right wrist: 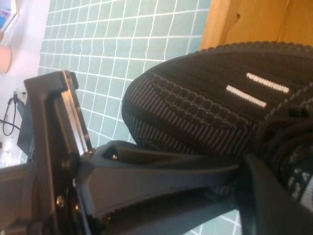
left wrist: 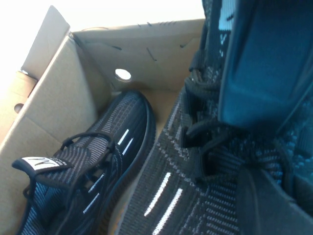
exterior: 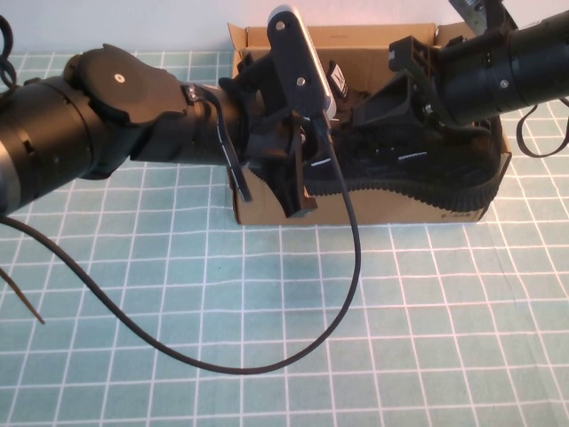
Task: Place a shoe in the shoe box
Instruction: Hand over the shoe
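The robot's two grippers hold the shoe at a slant over the box's front side (exterior: 373, 206), so next the left gripper opens and moves away while the right gripper lowers the shoe inside (left wrist: 164, 104).
The brown shoe box (exterior: 267, 206) stands at the back middle of the table. One black sneaker (left wrist: 98, 166) with a white tongue tag lies inside it. A second black shoe (exterior: 418, 169) rests tilted over the box's front wall, ribbed sole facing me. My left gripper (exterior: 298, 156) reaches in from the left and is shut on this shoe's laced top (left wrist: 171, 196). My right gripper (exterior: 391, 111) comes from the right and grips the same shoe (right wrist: 195, 107), whose toe sticks out past the box wall (right wrist: 244, 19).
A black cable (exterior: 347, 267) hangs from the left arm and loops over the green checked table (exterior: 400, 338) in front of the box. The box flaps (exterior: 236, 40) stand upright at the back.
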Action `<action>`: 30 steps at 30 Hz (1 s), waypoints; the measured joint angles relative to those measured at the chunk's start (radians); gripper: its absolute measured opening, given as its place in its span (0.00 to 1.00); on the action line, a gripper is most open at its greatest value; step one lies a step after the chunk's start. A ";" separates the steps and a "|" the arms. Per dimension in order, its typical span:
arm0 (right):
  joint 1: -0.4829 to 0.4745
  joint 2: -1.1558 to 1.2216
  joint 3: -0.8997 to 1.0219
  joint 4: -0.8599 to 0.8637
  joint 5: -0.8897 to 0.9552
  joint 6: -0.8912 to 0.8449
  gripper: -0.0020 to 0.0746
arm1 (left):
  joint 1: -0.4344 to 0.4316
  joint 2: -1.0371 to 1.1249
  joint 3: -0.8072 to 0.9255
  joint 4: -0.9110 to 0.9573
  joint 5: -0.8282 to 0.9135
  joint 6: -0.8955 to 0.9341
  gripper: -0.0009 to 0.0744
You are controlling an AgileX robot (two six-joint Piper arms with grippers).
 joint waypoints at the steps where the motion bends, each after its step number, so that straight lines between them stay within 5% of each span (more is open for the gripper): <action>1: 0.000 0.000 0.000 0.000 0.000 -0.006 0.05 | 0.000 0.000 0.000 -0.002 0.000 0.000 0.04; 8: 0.000 0.000 0.000 0.002 0.000 -0.016 0.03 | 0.000 0.000 0.000 -0.002 0.000 0.004 0.10; 14: 0.000 0.005 0.000 0.002 0.002 -0.025 0.03 | 0.000 -0.011 0.000 -0.020 0.002 0.004 0.43; 18: 0.000 0.005 0.000 0.002 0.004 -0.029 0.03 | 0.000 -0.021 0.000 -0.025 0.004 -0.019 0.55; 30: -0.035 0.009 -0.050 -0.037 -0.053 -0.048 0.03 | 0.195 -0.141 0.000 0.116 0.143 -0.370 0.57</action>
